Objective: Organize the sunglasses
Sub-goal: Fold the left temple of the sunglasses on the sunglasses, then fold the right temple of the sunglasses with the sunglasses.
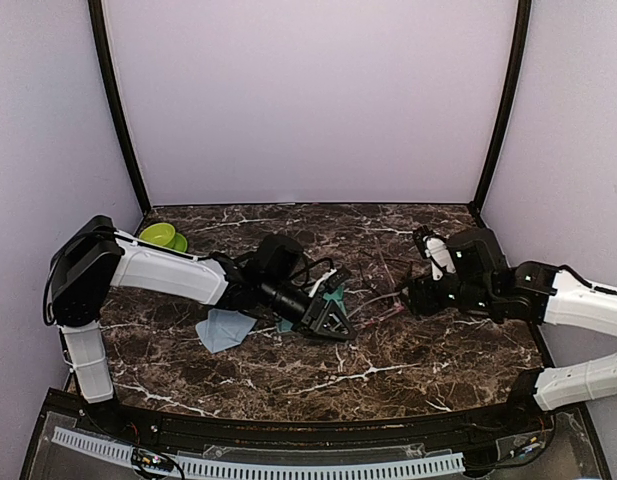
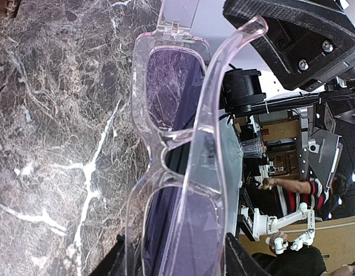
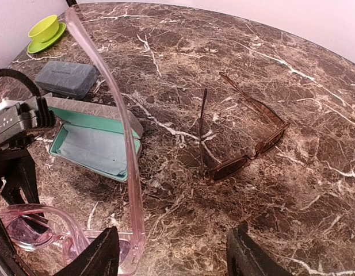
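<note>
The open temple's hinge [image 3: 137,244] leaves little room for my right gripper's finger, so next my left gripper pulls the pink-purple sunglasses back before my right gripper folds that temple [image 3: 118,92] in.
My left gripper [image 1: 338,325] [image 2: 176,253] is shut on the pink-purple sunglasses [image 2: 183,149] and holds them by one lens end just above the table's middle. The same pair shows in the top view [image 1: 373,305]. One of its temples [image 3: 128,144] reaches out to my right gripper [image 1: 413,295] [image 3: 172,233]. That gripper is open, and the temple's hinge end lies just inside its left finger [image 3: 99,256]. The dark brown sunglasses [image 3: 240,146] rest unfolded on the marble beyond the right gripper.
An open case with a teal lining [image 3: 91,144] lies under the left arm. A closed grey case [image 3: 68,77] lies behind it. A green cup on a saucer [image 1: 160,235] stands at the far left. A light blue cloth [image 1: 225,328] lies near the left arm.
</note>
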Controlling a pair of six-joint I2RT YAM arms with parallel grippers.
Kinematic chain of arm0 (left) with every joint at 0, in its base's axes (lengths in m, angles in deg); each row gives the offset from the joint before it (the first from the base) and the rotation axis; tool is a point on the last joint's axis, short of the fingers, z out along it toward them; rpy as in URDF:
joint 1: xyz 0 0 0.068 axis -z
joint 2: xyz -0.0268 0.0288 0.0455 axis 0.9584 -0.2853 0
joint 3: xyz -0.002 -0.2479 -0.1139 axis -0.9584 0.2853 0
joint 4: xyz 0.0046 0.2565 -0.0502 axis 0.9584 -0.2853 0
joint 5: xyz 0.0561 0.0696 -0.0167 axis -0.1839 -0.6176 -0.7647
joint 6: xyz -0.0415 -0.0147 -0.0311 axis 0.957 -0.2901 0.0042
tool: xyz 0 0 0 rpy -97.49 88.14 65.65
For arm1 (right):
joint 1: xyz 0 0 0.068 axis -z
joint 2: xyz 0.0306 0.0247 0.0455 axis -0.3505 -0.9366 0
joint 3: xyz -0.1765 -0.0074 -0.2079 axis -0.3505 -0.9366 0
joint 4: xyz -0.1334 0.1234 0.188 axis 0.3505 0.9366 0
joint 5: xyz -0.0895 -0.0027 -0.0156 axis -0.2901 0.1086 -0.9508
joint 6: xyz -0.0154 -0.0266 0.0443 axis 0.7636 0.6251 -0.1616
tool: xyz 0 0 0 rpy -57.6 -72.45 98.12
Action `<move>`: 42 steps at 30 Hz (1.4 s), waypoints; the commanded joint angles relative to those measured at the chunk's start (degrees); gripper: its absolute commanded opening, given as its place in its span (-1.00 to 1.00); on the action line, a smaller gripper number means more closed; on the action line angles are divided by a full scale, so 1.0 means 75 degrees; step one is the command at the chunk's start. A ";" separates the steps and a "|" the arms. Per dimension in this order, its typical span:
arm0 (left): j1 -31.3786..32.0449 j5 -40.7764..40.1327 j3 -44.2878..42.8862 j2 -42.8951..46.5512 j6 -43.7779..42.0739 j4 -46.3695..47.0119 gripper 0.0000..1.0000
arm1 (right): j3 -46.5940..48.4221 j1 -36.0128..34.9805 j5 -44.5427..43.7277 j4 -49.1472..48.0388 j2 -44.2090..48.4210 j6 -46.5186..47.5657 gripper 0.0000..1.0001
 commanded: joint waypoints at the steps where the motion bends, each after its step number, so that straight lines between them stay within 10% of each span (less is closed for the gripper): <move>1: -0.0096 -0.0189 0.0075 0.0362 0.0052 0.0144 -0.73 | 0.0381 -0.0004 -0.0070 0.0258 -0.0286 -0.0068 0.29; 28: -0.0143 -0.0596 0.0063 0.0868 -0.0844 -0.0324 -0.76 | 0.0710 0.0256 0.0116 0.0681 0.0696 -0.0087 0.30; 42: -0.0073 -0.1315 -0.0232 0.0909 -0.1464 -0.1069 -0.78 | 0.1404 0.0250 0.0875 -0.0003 -0.1187 -0.0377 0.28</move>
